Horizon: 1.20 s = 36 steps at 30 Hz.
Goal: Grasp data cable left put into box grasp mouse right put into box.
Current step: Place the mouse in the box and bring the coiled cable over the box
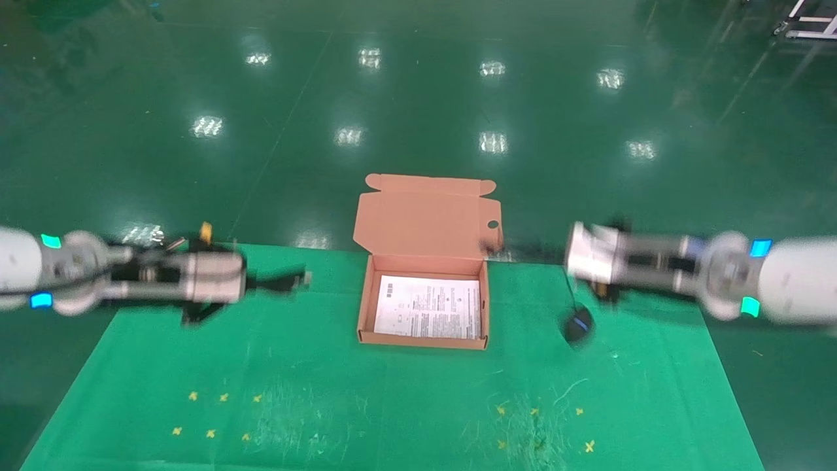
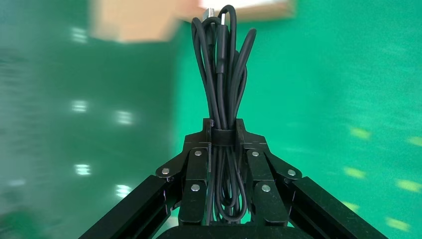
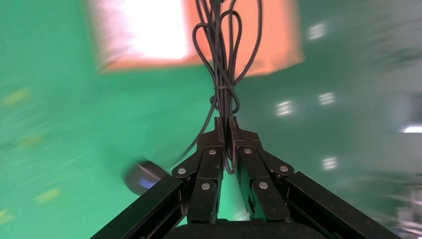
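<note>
Next, I keep my left gripper clear of the box while my right gripper puts the mouse down inside first, because my grippers are holding the data cable and the mouse on opposite sides of the small box.
My left gripper is shut on the data cable, a tied black bundle held above the green mat to the left of the box. In the left wrist view the cable sticks out past the shut gripper. My right gripper is right of the box and shut on the mouse's bundled cord. The black mouse with its blue wheel hangs by the cord below the gripper; it also shows in the right wrist view. I cannot tell whether it touches the mat. The salmon box stands open between the grippers, with a white sheet inside.
The box lid stands up at the back edge of the green mat. Small yellow cross marks lie on the mat near the front. A dark green glossy floor lies beyond the table.
</note>
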### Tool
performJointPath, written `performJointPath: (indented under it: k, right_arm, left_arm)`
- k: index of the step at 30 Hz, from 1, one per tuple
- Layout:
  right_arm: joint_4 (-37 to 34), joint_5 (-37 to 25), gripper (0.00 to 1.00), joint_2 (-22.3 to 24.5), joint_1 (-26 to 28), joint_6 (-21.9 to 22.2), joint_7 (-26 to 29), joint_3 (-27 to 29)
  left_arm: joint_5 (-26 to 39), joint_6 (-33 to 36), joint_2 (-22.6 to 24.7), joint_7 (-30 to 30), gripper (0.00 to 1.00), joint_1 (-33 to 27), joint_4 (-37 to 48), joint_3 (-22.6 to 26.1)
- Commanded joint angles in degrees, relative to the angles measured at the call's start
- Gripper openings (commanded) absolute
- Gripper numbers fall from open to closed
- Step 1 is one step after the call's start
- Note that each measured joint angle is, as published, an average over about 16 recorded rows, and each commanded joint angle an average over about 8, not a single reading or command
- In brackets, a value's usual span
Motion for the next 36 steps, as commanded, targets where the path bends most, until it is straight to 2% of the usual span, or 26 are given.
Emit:
performJointPath:
  k: [1,9,17,26,36]
  right_arm:
    - [1.38,-0.6,0.0,0.17,2.09,1.23,0.98,1.34]
    - [-1.85,1.19,0.0,-6.37,8.8,6.41,-1.74,3.94]
    - [-8.65,3.55,0.0,-11.74,12.82,8.59,-6.88,4.39]
    - [-10.38,5.18,0.0,-13.01,13.79,8.36,-8.96,4.4]
    - [-9.92,5.96,0.0,-14.12,11.64,7.66,-8.36,3.56]
  left_arm:
    - [0.42,-1.35,-0.57,-0.91,0.0,-0.93,-3.2,-0.94]
    - [3.03,-6.28,3.23,-3.38,0.0,-5.85,-3.93,-3.01]
    - [6.34,-10.3,6.7,-3.5,0.0,-9.29,-1.02,-3.56]
    - [8.01,-10.96,6.9,-3.56,0.0,-9.62,-1.04,-3.32]
    - [13.37,-10.3,5.13,-4.93,0.0,-7.99,-2.31,-1.94]
